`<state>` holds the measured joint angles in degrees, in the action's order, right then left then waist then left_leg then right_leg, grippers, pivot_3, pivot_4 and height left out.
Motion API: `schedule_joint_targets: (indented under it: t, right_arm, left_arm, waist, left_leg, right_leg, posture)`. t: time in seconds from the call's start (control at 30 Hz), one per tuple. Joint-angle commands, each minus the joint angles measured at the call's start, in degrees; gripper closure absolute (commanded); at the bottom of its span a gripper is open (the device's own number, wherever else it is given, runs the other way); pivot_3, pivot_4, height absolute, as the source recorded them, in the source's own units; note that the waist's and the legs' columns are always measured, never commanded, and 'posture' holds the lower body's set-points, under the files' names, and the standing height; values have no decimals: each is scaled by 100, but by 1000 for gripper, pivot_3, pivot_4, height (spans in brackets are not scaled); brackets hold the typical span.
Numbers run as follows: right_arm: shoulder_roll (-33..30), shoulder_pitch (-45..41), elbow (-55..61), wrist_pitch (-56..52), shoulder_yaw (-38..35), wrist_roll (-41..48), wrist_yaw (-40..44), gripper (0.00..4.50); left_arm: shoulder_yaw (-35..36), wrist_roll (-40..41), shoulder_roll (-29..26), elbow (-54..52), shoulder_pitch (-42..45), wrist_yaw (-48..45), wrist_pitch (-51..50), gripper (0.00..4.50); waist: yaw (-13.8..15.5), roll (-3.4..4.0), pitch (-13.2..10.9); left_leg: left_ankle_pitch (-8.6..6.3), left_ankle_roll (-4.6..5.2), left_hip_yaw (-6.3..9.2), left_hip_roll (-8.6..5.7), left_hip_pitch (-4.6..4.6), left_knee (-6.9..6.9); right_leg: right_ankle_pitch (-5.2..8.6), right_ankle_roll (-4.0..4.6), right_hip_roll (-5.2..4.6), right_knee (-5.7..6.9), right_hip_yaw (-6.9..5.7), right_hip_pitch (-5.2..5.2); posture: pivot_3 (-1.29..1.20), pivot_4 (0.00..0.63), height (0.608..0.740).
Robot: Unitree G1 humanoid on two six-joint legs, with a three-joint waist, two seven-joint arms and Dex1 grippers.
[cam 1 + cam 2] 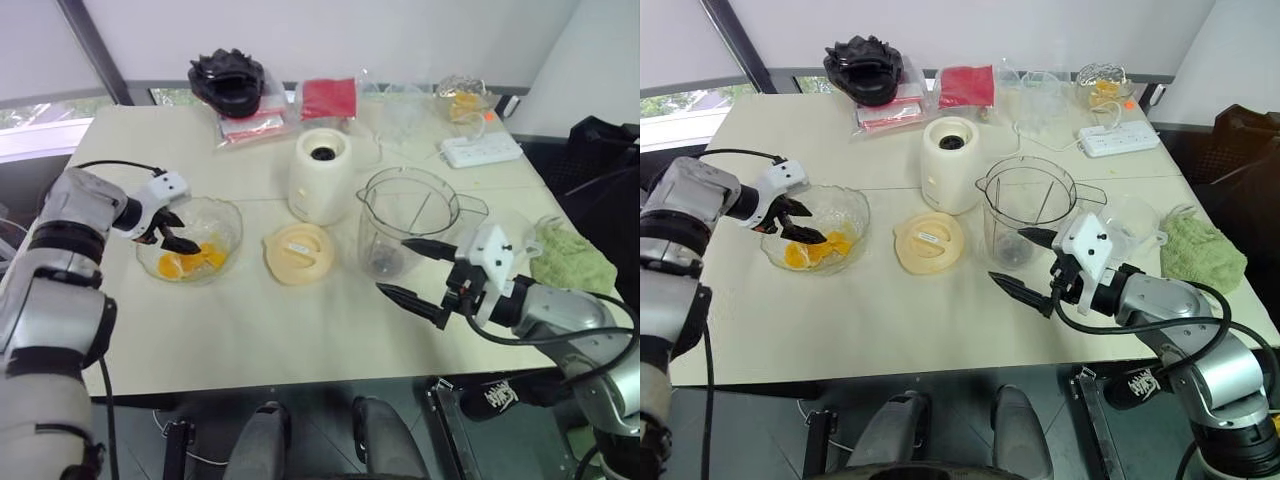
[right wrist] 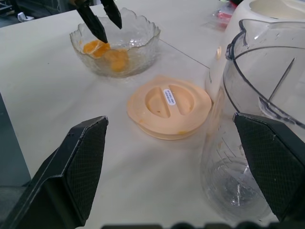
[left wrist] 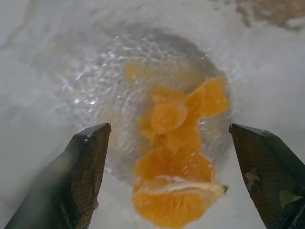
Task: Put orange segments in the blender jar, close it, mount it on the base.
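I expect several of the orange segments (image 1: 192, 262) to come up together as a clump when I lift, because they lie overlapping in one heap (image 3: 175, 136) between my fingers.
Several orange segments (image 1: 190, 262) lie in a crinkled clear bowl (image 1: 225, 215) on the left of the table. My left gripper (image 1: 183, 232) points down into the bowl, open, its tips just above the fruit; in the left wrist view the orange segments (image 3: 176, 157) sit between the spread fingers (image 3: 88, 162). The blender jar (image 1: 405, 220) stands upright without a lid at centre right. Its flat cream lid (image 1: 298, 252) lies between bowl and jar. The cream base (image 1: 320, 175) stands behind the lid. My right gripper (image 1: 393, 265) hovers open just in front of the jar, holding nothing.
Along the far edge are a black object (image 1: 228, 80), a red packet (image 1: 328, 98), clear plastic cups (image 1: 400, 115) and a white power strip (image 1: 482, 150). A green cloth (image 1: 572, 258) lies at the right edge. The near part of the table (image 1: 250, 340) is bare.
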<state>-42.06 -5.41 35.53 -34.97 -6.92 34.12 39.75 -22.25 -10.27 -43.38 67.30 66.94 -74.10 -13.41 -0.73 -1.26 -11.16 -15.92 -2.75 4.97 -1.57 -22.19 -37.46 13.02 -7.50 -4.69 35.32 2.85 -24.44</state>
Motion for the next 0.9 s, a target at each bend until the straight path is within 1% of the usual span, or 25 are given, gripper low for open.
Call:
schedule_joint_targets:
  t: [0.03,0.27,0.53,0.73,0.9]
  right_arm:
    - [38,-162,24,117,18,-21,24,105]
    - [3,-245,-37,137,24,-47,107,105]
    - [16,-167,64,97,-11,-72,75,105]
    - [46,-113,135,78,6,-86,-11,105]
    - [72,-95,160,82,27,-114,-72,105]
  left_arm:
    - [-79,-354,64,302,246,-63,262,348]
    - [-151,-729,270,497,238,-214,553,348]
    - [-51,-923,523,620,182,46,480,348]
    - [-91,-1065,522,657,149,145,575,348]
    - [-72,-1162,586,725,108,435,574,348]
  waist:
    - [-23,0,0]
    - [-17,-1,0]
    - [-5,-1,-1]
    - [-15,-2,-1]
    - [-11,-2,-1]
  left_leg:
    - [0,0,0,1,0,0]
    - [0,0,2,1,0,-1]
    - [-1,2,3,1,-7,-17]
    - [-7,11,4,0,-8,-47]
    - [-7,11,5,0,-7,-61]
  right_leg:
    - [0,0,1,2,0,-3]
    - [0,0,2,18,0,-9]
    - [-4,-6,2,24,0,-9]
    - [-4,-7,2,59,0,-9]
    - [-4,-7,2,71,0,-9]
  posture:
    - [0,150,740]
    - [0,150,740]
    - [0,150,740]
    - [0,150,740]
    - [0,150,740]
